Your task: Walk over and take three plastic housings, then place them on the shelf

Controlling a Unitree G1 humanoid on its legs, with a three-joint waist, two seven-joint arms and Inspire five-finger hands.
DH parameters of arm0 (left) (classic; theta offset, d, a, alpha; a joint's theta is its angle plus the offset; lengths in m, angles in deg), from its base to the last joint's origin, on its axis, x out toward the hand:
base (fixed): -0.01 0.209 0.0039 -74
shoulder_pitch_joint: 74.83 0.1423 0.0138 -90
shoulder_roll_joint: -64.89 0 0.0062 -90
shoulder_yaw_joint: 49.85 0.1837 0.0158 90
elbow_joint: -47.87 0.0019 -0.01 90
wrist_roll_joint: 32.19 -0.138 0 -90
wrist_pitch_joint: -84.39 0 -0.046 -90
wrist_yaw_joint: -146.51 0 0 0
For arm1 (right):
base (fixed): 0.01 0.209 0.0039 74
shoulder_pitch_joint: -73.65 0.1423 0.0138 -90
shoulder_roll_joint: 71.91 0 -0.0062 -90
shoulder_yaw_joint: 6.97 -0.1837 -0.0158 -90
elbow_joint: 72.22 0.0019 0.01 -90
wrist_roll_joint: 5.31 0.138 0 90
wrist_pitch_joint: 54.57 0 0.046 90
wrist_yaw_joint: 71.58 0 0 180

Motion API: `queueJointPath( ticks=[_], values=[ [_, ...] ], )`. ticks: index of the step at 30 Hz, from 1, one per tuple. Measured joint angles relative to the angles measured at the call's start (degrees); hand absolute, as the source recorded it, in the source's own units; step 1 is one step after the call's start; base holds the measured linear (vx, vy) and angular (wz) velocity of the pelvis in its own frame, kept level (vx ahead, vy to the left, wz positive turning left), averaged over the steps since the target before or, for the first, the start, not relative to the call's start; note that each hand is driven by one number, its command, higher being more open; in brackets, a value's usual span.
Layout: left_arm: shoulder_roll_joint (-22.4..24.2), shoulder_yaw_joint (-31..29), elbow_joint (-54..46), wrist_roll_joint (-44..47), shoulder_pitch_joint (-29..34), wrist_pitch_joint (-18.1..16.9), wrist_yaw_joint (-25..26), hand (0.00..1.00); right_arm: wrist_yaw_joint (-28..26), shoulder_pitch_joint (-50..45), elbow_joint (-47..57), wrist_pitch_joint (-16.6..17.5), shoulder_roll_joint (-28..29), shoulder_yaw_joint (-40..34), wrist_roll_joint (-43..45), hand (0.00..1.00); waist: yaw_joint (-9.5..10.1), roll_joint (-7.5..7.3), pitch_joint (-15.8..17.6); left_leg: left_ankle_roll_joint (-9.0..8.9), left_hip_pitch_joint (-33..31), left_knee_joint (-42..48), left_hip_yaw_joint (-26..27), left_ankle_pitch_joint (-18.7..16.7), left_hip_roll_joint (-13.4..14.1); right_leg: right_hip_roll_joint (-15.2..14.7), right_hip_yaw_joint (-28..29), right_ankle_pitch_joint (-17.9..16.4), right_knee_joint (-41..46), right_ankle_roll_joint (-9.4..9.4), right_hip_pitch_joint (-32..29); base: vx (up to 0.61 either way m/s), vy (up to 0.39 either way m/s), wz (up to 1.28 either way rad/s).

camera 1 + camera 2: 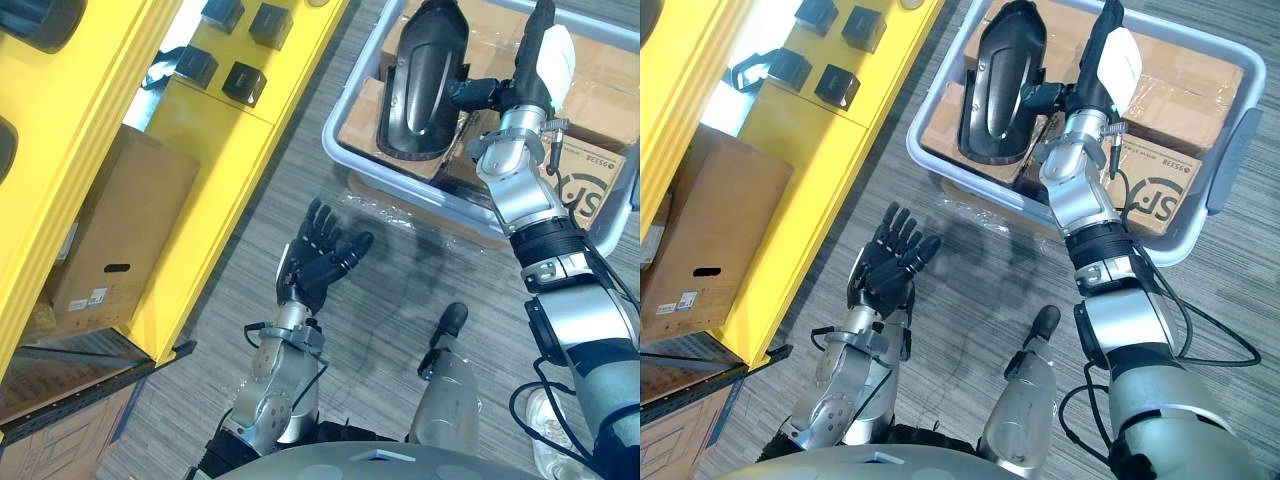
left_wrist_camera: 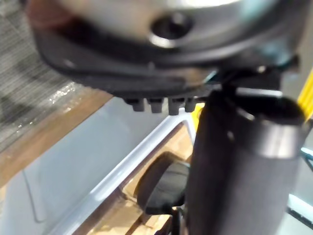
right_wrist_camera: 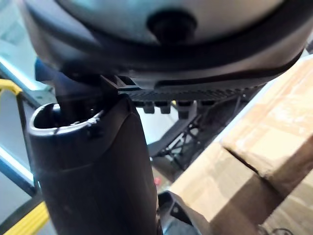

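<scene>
I should expect only more cardboard under the black plastic housing [image 1: 425, 85] when I lift it, because cardboard boxes [image 1: 585, 180] fill the pale grey bin around it.
A black plastic housing [image 1: 430, 80] lies in a pale grey bin [image 1: 345, 150], resting on cardboard boxes; it also shows in the left wrist view [image 2: 164, 188]. My right hand [image 1: 528, 75] reaches into the bin just right of the housing, fingers straight and pointing away, a white shell on the back of the hand. A dark part runs from the hand towards the housing's edge; I cannot tell if it touches. My left hand [image 1: 318, 255] hangs open over the floor, fingers spread, holding nothing. The yellow shelf [image 1: 200, 130] stands at the left.
Several small black boxes [image 1: 245, 82] sit on the yellow shelf, and dark rounded shapes [image 1: 40, 20] show at its upper left. A brown carton [image 1: 120, 230] stands under the shelf. Taped cartons [image 1: 590, 110] fill the bin. Grey carpet lies between shelf and bin.
</scene>
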Motion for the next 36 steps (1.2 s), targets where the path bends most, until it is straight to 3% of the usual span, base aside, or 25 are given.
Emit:
queueJointPath(
  ticks=[9,10,14,21,26,36],
  values=[
    [1.14,0.05,2.36,0.04,-2.21,0.0,0.45,1.0,-5.51,0.78,-9.63,-1.15,-0.11,1.24,1.17,1.0,0.36,0.16,-0.09,0.25,-1.68,0.68,-1.03,0.22,-0.4,-0.44,-0.97,-0.02,0.43,0.02,-0.75,-0.02,-0.007,0.06],
    [1.5,0.06,2.88,0.03,-2.59,0.0,0.45,1.0,-6.45,1.67,-10.56,-1.33,-0.42,1.37,1.9,0.0,0.38,0.33,-0.16,0.3,-1.71,0.68,-1.07,0.24,-0.47,-0.52,-1.01,-0.03,0.46,0.03,-0.77,-0.04,-0.012,0.06],
    [2.48,0.05,3.52,0.21,-3.44,0.17,0.46,1.0,-10.22,3.72,-12.29,-2.55,-3.13,3.49,4.45,0.0,0.44,0.81,-0.4,0.61,-2.57,0.56,-1.93,0.43,-0.9,-0.95,-1.74,-0.06,0.81,0.04,-1.15,-0.03,-0.01,0.1],
    [2.51,-0.18,3.51,0.27,-4.34,0.38,0.41,1.0,-14.97,7.07,-16.29,-6.18,-9.36,7.4,1.6,0.0,1.21,1.54,-0.89,0.77,-2.62,0.38,-2.71,0.8,-1.22,-1.27,-2.57,-0.12,0.99,0.03,-0.65,-0.02,-0.015,0.06],
    [2.45,-0.93,3.11,0.27,-3.79,0.43,-0.11,1.0,-15.46,8.25,-19.5,-8.56,-9.69,10.43,0.46,0.0,1.74,2.22,-1.36,0.37,-1.98,-0.54,-3.26,1.74,-1.26,-1.29,-3.33,-0.26,1.03,-0.07,0.16,0.02,-0.021,0.08],
    [-0.32,-4.87,-5.96,0.16,1.48,1.9,-3.22,1.0,-16.74,8.21,-20.68,-9.99,-9.03,5.6,6.81,0.0,1.04,2.01,-1.25,0.84,3.51,-5.57,-3.21,3.86,-1.28,-1.54,-3.85,-1.33,1.91,-0.22,3.26,-0.02,-0.012,0.02]
  ],
)
